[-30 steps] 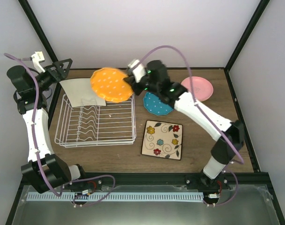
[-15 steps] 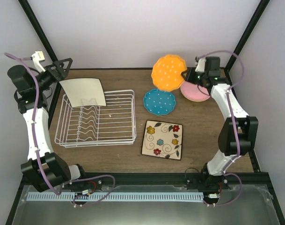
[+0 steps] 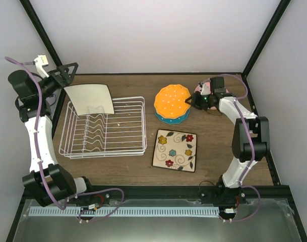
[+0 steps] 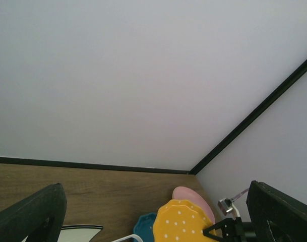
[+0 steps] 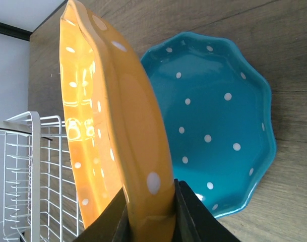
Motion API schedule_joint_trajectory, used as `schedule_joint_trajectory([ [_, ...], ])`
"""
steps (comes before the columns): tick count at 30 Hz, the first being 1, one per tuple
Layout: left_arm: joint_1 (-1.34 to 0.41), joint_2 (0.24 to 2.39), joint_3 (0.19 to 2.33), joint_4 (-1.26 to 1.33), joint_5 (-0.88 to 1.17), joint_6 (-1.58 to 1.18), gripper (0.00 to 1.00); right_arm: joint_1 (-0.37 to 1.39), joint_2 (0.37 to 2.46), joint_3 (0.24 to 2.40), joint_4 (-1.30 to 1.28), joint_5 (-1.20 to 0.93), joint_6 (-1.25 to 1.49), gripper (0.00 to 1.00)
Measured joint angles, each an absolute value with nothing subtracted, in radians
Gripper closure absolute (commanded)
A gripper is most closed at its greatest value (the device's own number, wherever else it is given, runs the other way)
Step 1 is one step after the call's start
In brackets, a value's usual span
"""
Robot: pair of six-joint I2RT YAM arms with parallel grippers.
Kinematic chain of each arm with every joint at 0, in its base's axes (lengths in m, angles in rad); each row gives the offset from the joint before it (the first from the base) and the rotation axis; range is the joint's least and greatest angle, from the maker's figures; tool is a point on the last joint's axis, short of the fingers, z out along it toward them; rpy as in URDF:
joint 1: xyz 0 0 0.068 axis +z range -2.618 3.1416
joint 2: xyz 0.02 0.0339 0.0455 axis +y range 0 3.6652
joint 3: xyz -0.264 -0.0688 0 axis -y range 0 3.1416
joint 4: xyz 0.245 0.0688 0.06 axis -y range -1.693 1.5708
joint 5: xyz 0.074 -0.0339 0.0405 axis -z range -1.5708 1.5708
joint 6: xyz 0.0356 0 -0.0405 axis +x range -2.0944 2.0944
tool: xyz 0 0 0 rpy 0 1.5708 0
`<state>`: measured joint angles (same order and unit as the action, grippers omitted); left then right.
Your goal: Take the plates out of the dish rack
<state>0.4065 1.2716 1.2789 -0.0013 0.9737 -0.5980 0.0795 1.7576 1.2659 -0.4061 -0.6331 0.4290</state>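
I should keep moving the bright-orange plate [image 3: 171, 102] down with my right gripper until it rests on the teal plate [image 3: 172, 120], because it hangs face up over the teal plate, clear of the rack.
My right gripper [image 3: 194, 101] [image 5: 149, 201] is shut on the rim of the scalloped dotted bright-orange plate [image 3: 173, 100] [image 5: 108, 116], held tilted just over the teal plate [image 3: 169, 119] [image 5: 213, 126]. A square cream plate [image 3: 90, 98] stands leaning at the back left of the white wire dish rack [image 3: 105, 132]. My left gripper [image 3: 67, 70] [image 4: 154, 190] hangs open at that plate's top left corner. The flowered square plate [image 3: 175, 150] lies flat right of the rack. The pink plate [image 4: 191, 194] lies behind the right gripper. The pale-orange plate is not visible.
The rack's rows of prongs [image 3: 95, 132] stand bare apart from the cream plate. Black frame posts [image 3: 45, 38] rise at the back corners. The right arm's elbow [image 3: 249, 138] stands near the table's right edge. The rack's corner shows in the right wrist view [image 5: 17, 176].
My right arm carried the orange plate from above the rack to the back right, then lowered it over the teal plate. The left arm and cream plate have not moved.
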Motion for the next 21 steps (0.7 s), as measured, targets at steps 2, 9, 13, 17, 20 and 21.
schedule_joint_trajectory([
  [2,0.406,1.272,1.279,-0.001,0.974,-0.598,0.00,0.079,1.763,1.265,-0.391,-0.638,0.434,0.99],
  [9,0.406,1.272,1.279,-0.002,0.975,-0.598,0.00,0.077,1.846,1.264,-0.347,-0.650,0.445,0.99],
  [13,0.406,1.272,1.279,-0.002,0.976,-0.598,0.00,0.076,1.879,1.259,-0.339,-0.648,0.451,0.99],
  [17,0.406,1.272,1.279,-0.006,0.979,-0.598,0.00,0.076,1.888,1.259,-0.323,-0.641,0.457,0.99],
  [20,0.406,1.272,1.279,-0.009,0.981,-0.598,0.00,0.075,1.888,1.259,-0.310,-0.640,0.459,0.99],
  [21,0.406,1.272,1.279,-0.010,0.981,-0.597,0.00,0.075,1.888,1.259,-0.307,-0.638,0.461,0.99],
])
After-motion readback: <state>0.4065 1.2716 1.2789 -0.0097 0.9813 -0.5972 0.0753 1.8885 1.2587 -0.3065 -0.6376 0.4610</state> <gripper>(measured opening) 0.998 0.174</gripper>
